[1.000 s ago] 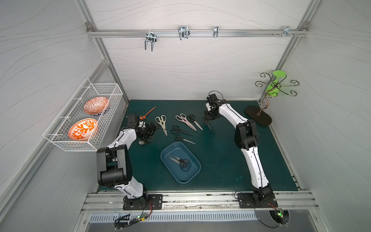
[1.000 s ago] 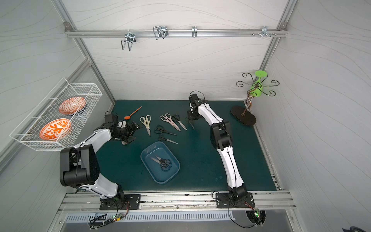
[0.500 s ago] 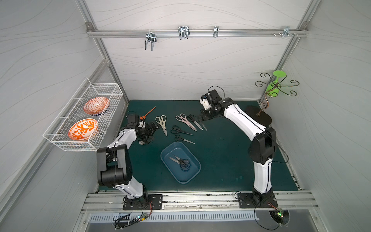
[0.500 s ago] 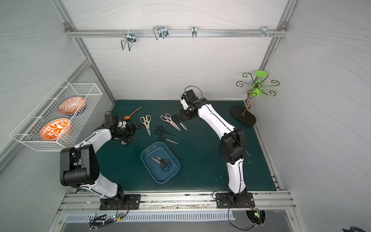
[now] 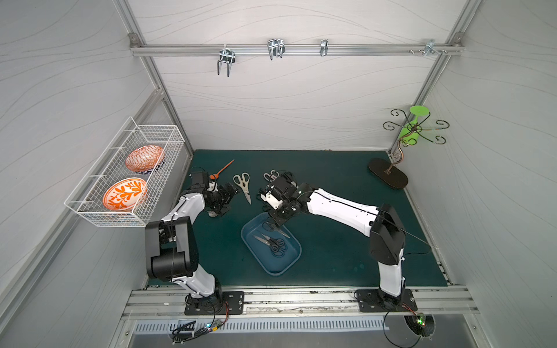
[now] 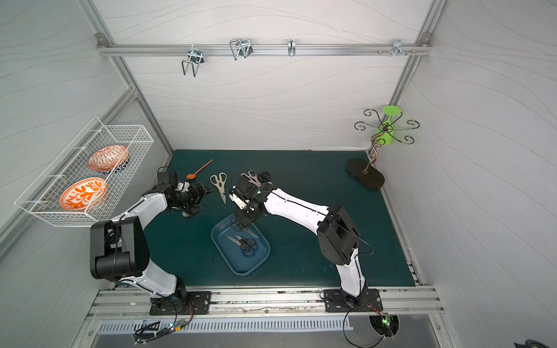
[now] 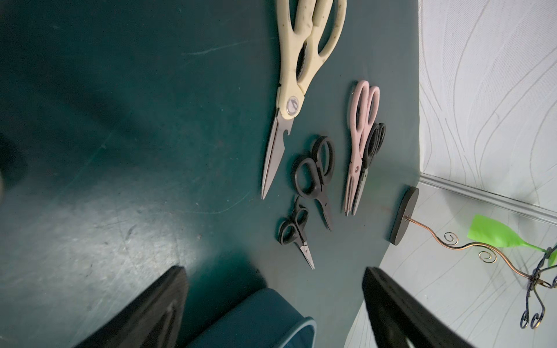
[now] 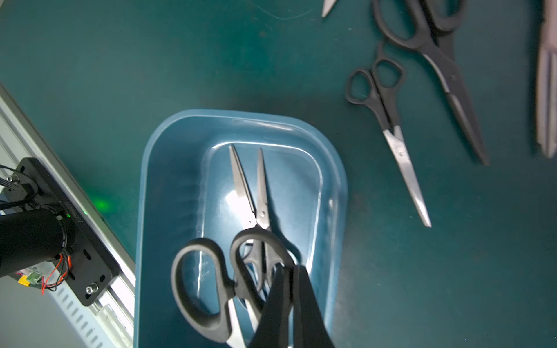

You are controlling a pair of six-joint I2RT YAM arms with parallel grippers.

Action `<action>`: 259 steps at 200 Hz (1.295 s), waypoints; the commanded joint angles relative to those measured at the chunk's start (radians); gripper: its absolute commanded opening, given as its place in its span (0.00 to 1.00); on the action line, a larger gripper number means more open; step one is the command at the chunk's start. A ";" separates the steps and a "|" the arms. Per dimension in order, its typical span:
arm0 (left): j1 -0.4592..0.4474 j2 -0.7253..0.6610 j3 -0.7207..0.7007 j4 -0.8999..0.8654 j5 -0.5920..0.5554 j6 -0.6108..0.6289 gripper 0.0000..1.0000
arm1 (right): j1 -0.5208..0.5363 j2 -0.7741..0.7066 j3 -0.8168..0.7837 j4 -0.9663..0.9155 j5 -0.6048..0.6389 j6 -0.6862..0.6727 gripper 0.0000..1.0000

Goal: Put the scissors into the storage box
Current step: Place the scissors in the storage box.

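The held scissors (image 8: pixel 230 286) hang fully inside the storage box's rim, so my right gripper next lowers straight down toward the storage box's bottom (image 5: pixel 270 235) and lets go of them there.
The blue storage box (image 5: pixel 287 260) (image 6: pixel 256 262) lies front-centre on the green mat, with two black-handled scissors (image 8: pixel 250 192) inside. My right gripper (image 8: pixel 287 271) (image 5: pixel 278 223) hangs over the box's far end, shut on a black-handled pair (image 8: pixel 196 280) by its handle. On the mat lie cream shears (image 7: pixel 297 75) (image 5: pixel 242 184), pink shears (image 7: pixel 361 120) (image 6: pixel 251 176) and three black pairs (image 7: pixel 316 168) (image 7: pixel 294 229) (image 7: pixel 373 141). My left gripper (image 7: pixel 274 304) (image 5: pixel 224 199) is open and empty, left of the cream shears.
An orange spoon (image 5: pixel 221 170) lies at the back left. A white wire basket (image 5: pixel 99 211) with two orange bowls hangs on the left wall. A metal stand (image 5: pixel 388 177) with a green cup occupies the back right corner.
My right arm has swung from the back of the mat forward and left, carrying the black-handled scissors to above the box. The left arm has not moved.
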 commanded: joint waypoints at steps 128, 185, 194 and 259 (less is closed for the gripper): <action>0.014 -0.012 0.020 0.005 0.001 0.003 0.95 | 0.051 0.217 0.029 0.073 0.037 0.080 0.17; 0.014 -0.009 0.020 0.003 -0.002 0.005 0.95 | 0.041 0.138 0.068 0.052 0.067 0.076 0.24; 0.015 -0.009 0.021 0.004 -0.002 0.005 0.95 | 0.029 0.114 0.074 0.048 0.061 0.075 0.24; 0.014 -0.010 0.016 0.010 0.005 0.001 0.95 | -0.140 0.031 0.104 0.060 0.056 0.084 0.24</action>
